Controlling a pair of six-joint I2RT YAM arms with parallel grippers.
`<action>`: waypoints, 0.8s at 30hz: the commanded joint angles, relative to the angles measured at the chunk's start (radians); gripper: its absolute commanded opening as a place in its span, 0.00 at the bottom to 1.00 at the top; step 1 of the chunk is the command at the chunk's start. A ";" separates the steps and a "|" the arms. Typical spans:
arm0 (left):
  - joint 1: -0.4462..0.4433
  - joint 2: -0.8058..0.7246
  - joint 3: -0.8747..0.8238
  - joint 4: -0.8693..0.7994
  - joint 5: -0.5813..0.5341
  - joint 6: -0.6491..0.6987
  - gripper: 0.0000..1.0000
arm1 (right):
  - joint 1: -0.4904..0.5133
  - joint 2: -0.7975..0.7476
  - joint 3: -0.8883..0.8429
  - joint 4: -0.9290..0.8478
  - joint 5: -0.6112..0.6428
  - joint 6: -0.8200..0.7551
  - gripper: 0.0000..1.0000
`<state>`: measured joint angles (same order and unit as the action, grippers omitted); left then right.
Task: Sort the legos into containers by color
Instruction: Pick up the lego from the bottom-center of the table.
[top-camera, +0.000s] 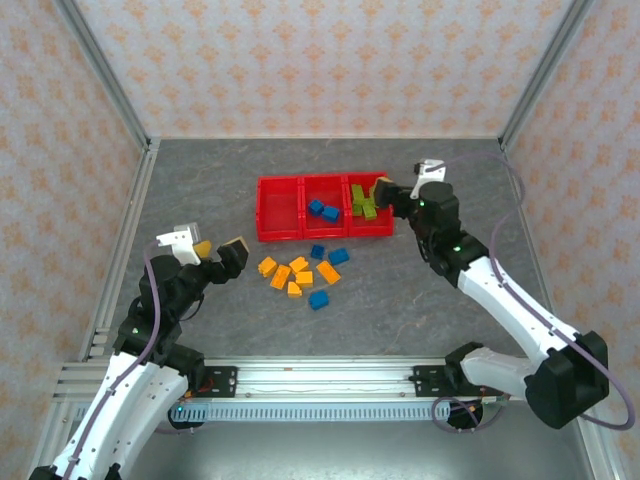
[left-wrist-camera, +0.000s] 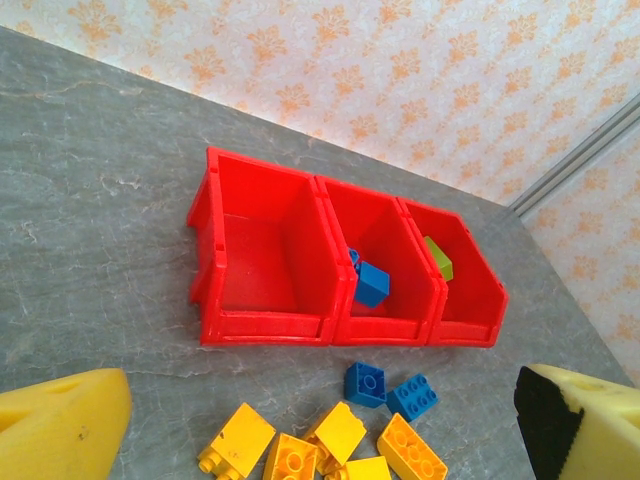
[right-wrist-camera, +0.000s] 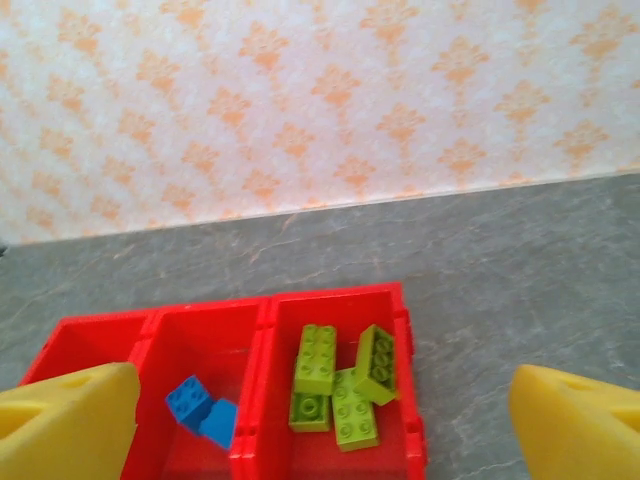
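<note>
The blue brick (top-camera: 318, 299) farthest from the bins is clear of the orange bricks, so my right gripper should stay open and keep moving there until its fingers are on both sides of that brick.
Three joined red bins (top-camera: 300, 235) stand mid-table. The left bin (left-wrist-camera: 260, 270) holds nothing, the middle one holds blue bricks (left-wrist-camera: 372, 283), and the right one holds several lime green bricks (right-wrist-camera: 340, 380). On the table in front lie several orange bricks (top-camera: 295, 272) and three blue bricks (top-camera: 340, 256). My left gripper (top-camera: 220, 250) is open and empty, left of the orange pile, its yellow pads (left-wrist-camera: 60, 420) wide apart. My right gripper (top-camera: 392, 195) hangs open and empty over the right bin's right end, with the green bricks well below its pads (right-wrist-camera: 580, 425).
Patterned walls with metal corner posts (top-camera: 110, 90) enclose the grey table (top-camera: 200, 190). Bare table lies on both sides of the bins and behind them. Two blue bricks (left-wrist-camera: 390, 390) sit just in front of the middle bin.
</note>
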<state>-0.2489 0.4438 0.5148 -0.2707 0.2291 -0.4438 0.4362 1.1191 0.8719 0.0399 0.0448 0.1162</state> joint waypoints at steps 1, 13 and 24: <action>-0.001 -0.002 -0.007 0.033 0.011 0.015 0.99 | -0.009 0.029 -0.006 -0.023 -0.104 0.062 0.99; -0.001 0.009 -0.006 0.031 0.012 0.016 0.99 | 0.209 0.037 0.036 -0.408 -0.206 0.229 0.99; -0.003 0.090 0.135 -0.139 0.161 -0.043 0.99 | 0.438 0.208 0.041 -0.517 -0.110 0.490 0.91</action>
<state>-0.2489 0.5110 0.5766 -0.3355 0.2920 -0.4553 0.8368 1.3033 0.8803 -0.4171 -0.1123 0.5259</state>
